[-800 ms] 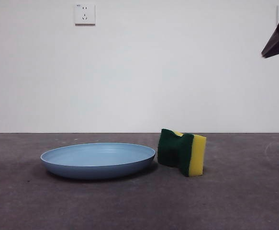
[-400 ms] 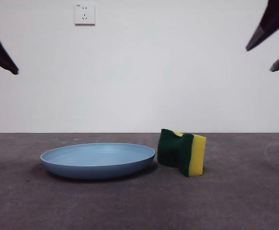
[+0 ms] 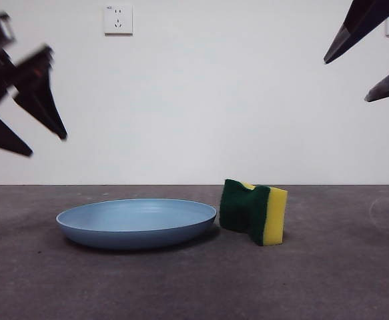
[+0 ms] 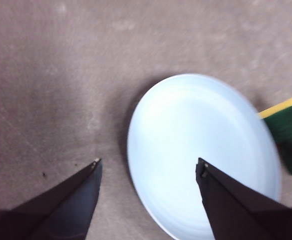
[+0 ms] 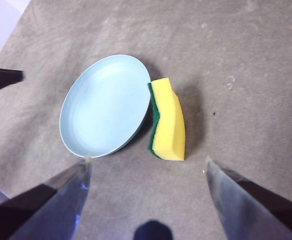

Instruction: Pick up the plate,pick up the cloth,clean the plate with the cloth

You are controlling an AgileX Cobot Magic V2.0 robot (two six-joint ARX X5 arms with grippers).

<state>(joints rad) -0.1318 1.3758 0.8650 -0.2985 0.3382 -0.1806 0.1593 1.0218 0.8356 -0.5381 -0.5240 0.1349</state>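
Observation:
The cloth (image 3: 254, 212) will pinch narrow and spread out past the gripper's fingers when the robot lifts it, because its dark green side (image 3: 241, 208) dips inward.
The light-blue plate (image 3: 136, 223) lies flat on the grey table, left of centre. Right beside its rim the cloth (image 3: 254, 211), a yellow sponge with a dark green face, stands on edge. My left gripper (image 3: 47, 145) hangs open at the left, above the table and above the plate's left edge; its wrist view shows the plate (image 4: 201, 155) below the open gripper (image 4: 148, 167) and a corner of the cloth (image 4: 288, 130). My right gripper (image 3: 347, 80) is open, high at the right. Its wrist view looks down on the plate (image 5: 104, 106) and the cloth (image 5: 169, 120), with the gripper (image 5: 147, 159) well above them.
A white wall socket (image 3: 118, 19) is on the back wall. The grey table (image 3: 194, 287) stretches bare in front of the plate and to the right of the cloth. A tip of the other arm (image 5: 3, 80) shows in the right wrist view.
The left gripper has come down and in from the left edge, toward the plate. The right gripper has shifted slightly inward at the top right. Plate and cloth have not moved.

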